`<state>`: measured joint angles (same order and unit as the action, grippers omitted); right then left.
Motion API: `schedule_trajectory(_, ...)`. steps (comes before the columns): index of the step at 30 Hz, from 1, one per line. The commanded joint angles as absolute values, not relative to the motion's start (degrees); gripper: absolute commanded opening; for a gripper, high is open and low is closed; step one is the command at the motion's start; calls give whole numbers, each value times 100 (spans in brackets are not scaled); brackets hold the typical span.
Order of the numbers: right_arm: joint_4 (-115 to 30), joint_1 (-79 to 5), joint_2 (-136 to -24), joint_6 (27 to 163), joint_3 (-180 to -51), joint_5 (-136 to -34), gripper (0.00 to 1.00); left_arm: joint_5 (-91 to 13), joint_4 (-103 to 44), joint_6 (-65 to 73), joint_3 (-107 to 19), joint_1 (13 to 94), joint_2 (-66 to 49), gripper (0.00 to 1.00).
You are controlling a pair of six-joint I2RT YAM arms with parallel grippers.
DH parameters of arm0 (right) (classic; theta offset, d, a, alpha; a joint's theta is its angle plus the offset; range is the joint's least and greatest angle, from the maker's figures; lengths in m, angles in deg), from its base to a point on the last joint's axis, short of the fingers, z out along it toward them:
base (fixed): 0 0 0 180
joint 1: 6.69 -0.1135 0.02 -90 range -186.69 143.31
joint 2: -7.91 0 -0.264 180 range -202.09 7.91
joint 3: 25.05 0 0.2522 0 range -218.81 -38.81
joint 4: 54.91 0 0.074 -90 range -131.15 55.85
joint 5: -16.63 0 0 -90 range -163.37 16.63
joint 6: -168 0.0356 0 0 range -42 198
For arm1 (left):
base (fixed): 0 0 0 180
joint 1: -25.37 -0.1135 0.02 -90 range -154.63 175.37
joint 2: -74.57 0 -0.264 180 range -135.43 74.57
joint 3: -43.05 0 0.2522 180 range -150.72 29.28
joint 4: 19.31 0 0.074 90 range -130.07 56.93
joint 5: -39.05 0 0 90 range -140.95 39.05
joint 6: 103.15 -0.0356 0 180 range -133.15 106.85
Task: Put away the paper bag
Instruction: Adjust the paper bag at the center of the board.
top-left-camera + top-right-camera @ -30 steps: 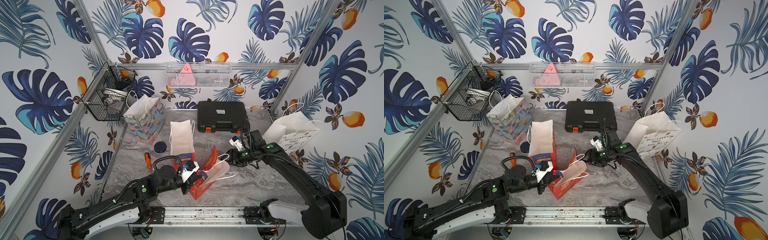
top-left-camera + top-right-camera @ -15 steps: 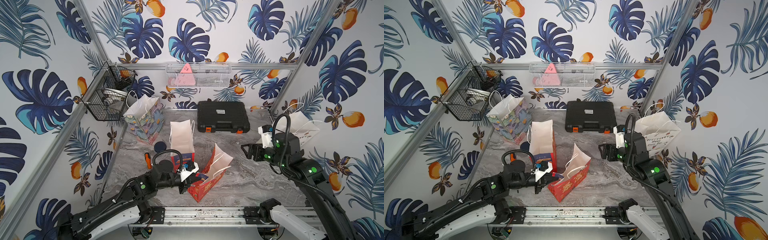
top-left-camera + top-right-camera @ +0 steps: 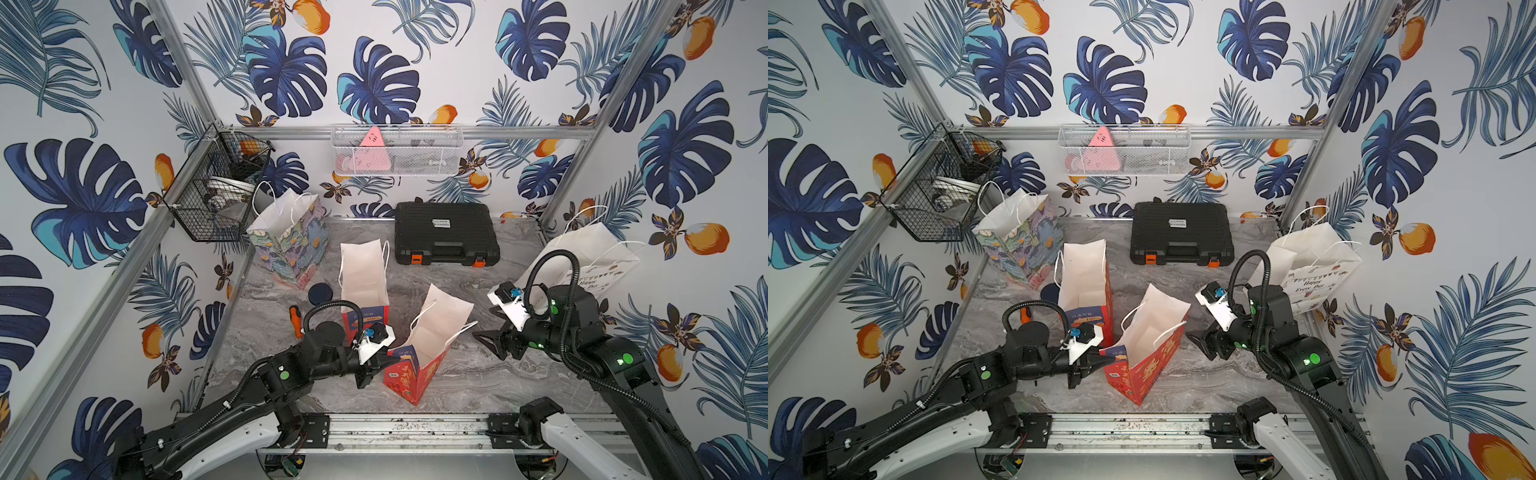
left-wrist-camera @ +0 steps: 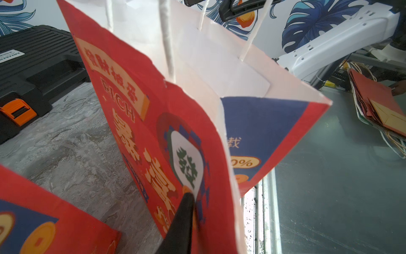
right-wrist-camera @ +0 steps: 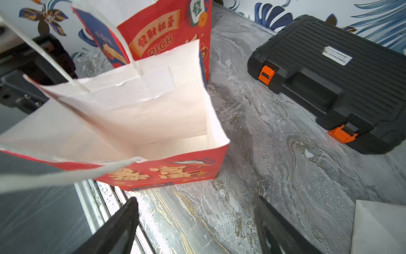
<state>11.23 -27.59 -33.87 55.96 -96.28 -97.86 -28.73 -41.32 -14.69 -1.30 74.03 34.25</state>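
Note:
The red paper bag's opening (image 3: 1153, 321) gapes wide while my left gripper has only the bag's side, so next my left gripper should open and let go of that side.
The red paper bag (image 3: 419, 368) (image 3: 1148, 365) stands open and upright near the table's front edge, its white inside showing. My left gripper (image 3: 374, 365) (image 3: 1094, 360) is at the bag's left wall. In the left wrist view that wall (image 4: 175, 110) runs between the jaws of the left gripper (image 4: 197, 220). One black finger (image 4: 182, 220) lies against the wall, and the paper hides the other. My right gripper (image 3: 490, 343) (image 3: 1202, 345) hangs open to the right of the bag, apart from it. In the right wrist view the right gripper (image 5: 195, 204) holds nothing, and the bag (image 5: 164, 171) is just beyond it.
A second red bag (image 3: 363, 286) stands just behind the first. A floral bag (image 3: 291, 245) is at the back left, a white printed bag (image 3: 582, 262) at the right wall and a black case (image 3: 444, 232) at the back. An orange-handled tool (image 3: 295, 320) and a dark disc (image 3: 320, 293) lie left.
My right gripper has let go of the bag, drawn back to the right and opened wider. The bag has gone from tilted and folded to standing open. The left arm has barely moved.

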Motion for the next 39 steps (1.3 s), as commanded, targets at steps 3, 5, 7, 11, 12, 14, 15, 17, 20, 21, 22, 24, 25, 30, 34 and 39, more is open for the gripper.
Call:
schedule_trajectory(3, 723, -2763, -3650, 5134, -9542, -9631, 85, -3026, -4325, -1557, -174, 7388, 3454, 46)
schedule_trajectory(5, 701, -2762, -3826, 5102, -9527, -9538, 85, -3194, -4414, -1458, -217, 7390, 3534, 60)
schedule_trajectory(7, 648, -2762, -3916, 5108, -9464, -9523, 85, -3207, -4524, -1406, -303, 7393, 3595, 74)
schedule_trajectory(11, 428, -2763, -3904, 5262, -9334, -9551, 84, -3311, -4668, -1161, -411, 7389, 3574, 99)
schedule_trajectory(12, 396, -2762, -3894, 5307, -9322, -9559, 84, -3340, -4648, -1100, -411, 7388, 3597, 99)
schedule_trajectory(14, 405, -2763, -3876, 5362, -9344, -9617, 84, -3426, -4505, -944, -368, 7388, 3674, 99)
schedule_trajectory(15, 422, -2774, -3875, 5414, -9370, -9616, 84, -3466, -4441, -861, -352, 7389, 3720, 99)
schedule_trajectory(17, 512, -2775, -3872, 5610, -9464, -9519, 84, -3602, -4363, -716, -341, 7392, 3824, 99)
schedule_trajectory(20, 732, -2775, -3934, 6152, -9729, -9201, 82, -3798, -4368, -643, -333, 7388, 3981, 99)
schedule_trajectory(21, 884, -2778, -3970, 6361, -9878, -9092, 81, -3894, -4391, -617, -345, 7388, 4018, 99)
schedule_trajectory(22, 1086, -2778, -4022, 6558, -10031, -9016, 80, -3992, -4446, -603, -366, 7389, 4040, 99)
schedule_trajectory(24, 1507, -2807, -4125, 6851, -10321, -8943, 77, -4109, -4562, -615, -447, 7389, 4038, 99)
schedule_trajectory(25, 1754, -2844, -4169, 6990, -10552, -8937, 75, -4075, -4626, -635, -487, 7388, 4037, 99)
schedule_trajectory(30, 2706, -3490, -4203, 7632, -11196, -8757, 68, -3776, -4521, -612, -456, 7388, 3986, 99)
schedule_trajectory(34, 3104, -3774, -4093, 7711, -11585, -8891, 65, -3366, -4650, -779, -462, 7389, 3925, 99)
schedule_trajectory(39, 3412, -3780, -4214, 7699, -11916, -9384, 57, -3252, -4777, -959, -486, 7388, 3976, 97)
